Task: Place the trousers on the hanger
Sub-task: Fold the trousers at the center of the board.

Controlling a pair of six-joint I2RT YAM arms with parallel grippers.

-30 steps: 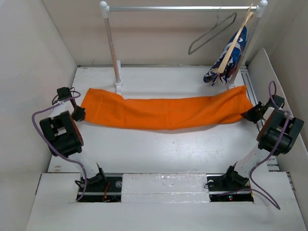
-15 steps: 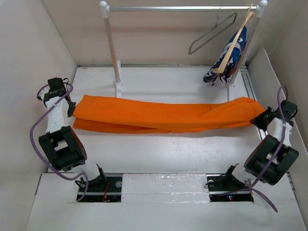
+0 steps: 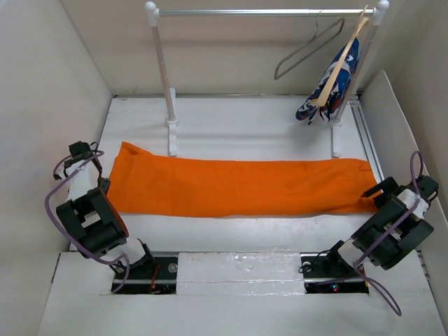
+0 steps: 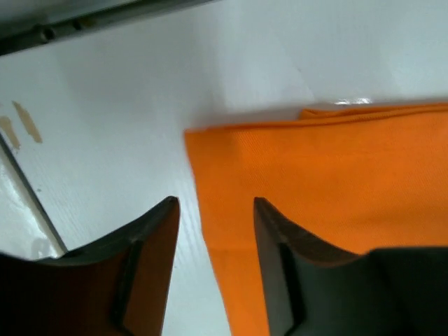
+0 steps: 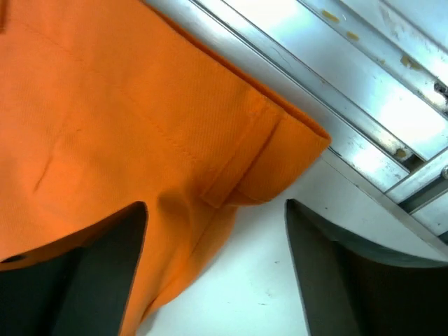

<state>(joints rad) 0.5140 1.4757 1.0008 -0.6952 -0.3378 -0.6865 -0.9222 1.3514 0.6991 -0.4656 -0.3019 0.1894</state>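
Note:
My right gripper should pick up the waistband corner and fold it back over the orange trousers, because the trousers stretch much wider than the grey wire hanger.
The orange trousers lie flat in a long strip across the table. My left gripper is at their left end and my right gripper at their right end. In the left wrist view the gripper is open, with the edge of the trousers lying on the table below the gap. In the right wrist view the gripper is wide open over the waistband corner of the trousers. The grey wire hanger hangs from the rail at the back right.
A clothes rail on two white posts spans the back. A wooden hanger with a blue patterned garment hangs at its right end. White walls close in both sides. A metal track runs along the right edge.
Both grippers held the trousers stretched above the table. They have since moved toward the near edge, lowered the trousers flat and opened, letting go of both ends.

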